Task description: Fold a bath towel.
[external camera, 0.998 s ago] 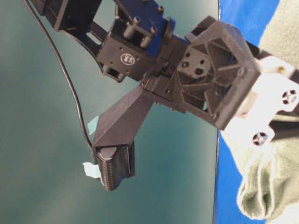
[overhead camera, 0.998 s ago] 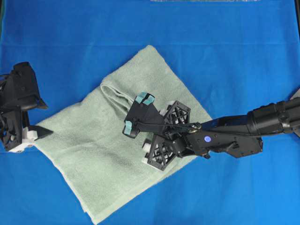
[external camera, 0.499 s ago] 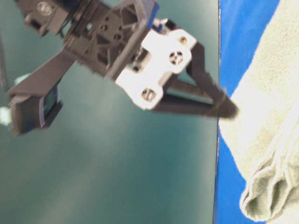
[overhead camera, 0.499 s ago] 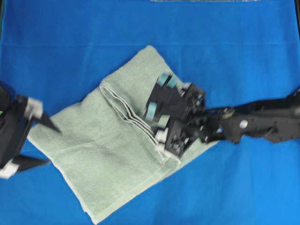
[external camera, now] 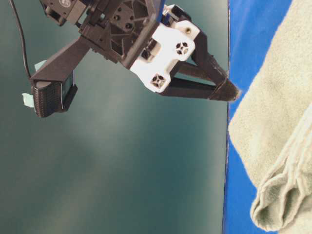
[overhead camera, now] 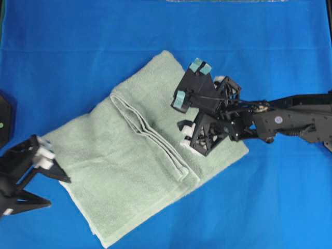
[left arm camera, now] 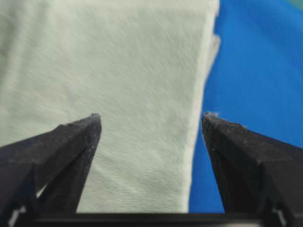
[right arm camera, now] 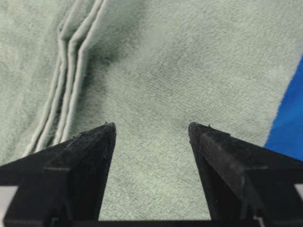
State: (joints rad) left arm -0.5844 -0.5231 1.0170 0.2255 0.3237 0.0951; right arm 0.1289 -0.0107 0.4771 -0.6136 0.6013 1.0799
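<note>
My right gripper is above the part of the towel (overhead camera: 207,163) where the folded half has to come down. It should move away while my left gripper folds that half's outer edge (overhead camera: 80,202) across.
The bath towel (overhead camera: 129,155) lies slantwise on the blue covering, pale green. One half is folded over, its stacked hems (overhead camera: 150,136) running down the middle. My right gripper (overhead camera: 193,134) hovers open over the towel's right part, just right of those hems (right arm camera: 71,71); nothing sits between its fingertips (right arm camera: 151,125). My left gripper (overhead camera: 59,193) is open at the towel's lower-left side. In the left wrist view its fingertips (left arm camera: 151,116) straddle the towel's edge (left arm camera: 201,109) without gripping it. The table-level view shows my right gripper (external camera: 229,87) above the towel (external camera: 278,122).
The blue table covering (overhead camera: 249,207) spreads all round the towel. A clear plastic strip (overhead camera: 223,1) shows at the far edge. The right arm (overhead camera: 295,120) reaches in from the right. In the table-level view the covering's edge (external camera: 227,161) borders a dark teal surface.
The right gripper has drawn back up and right off the folded hems, which now lie flat. The left gripper has swung down to the towel's lower-left edge.
</note>
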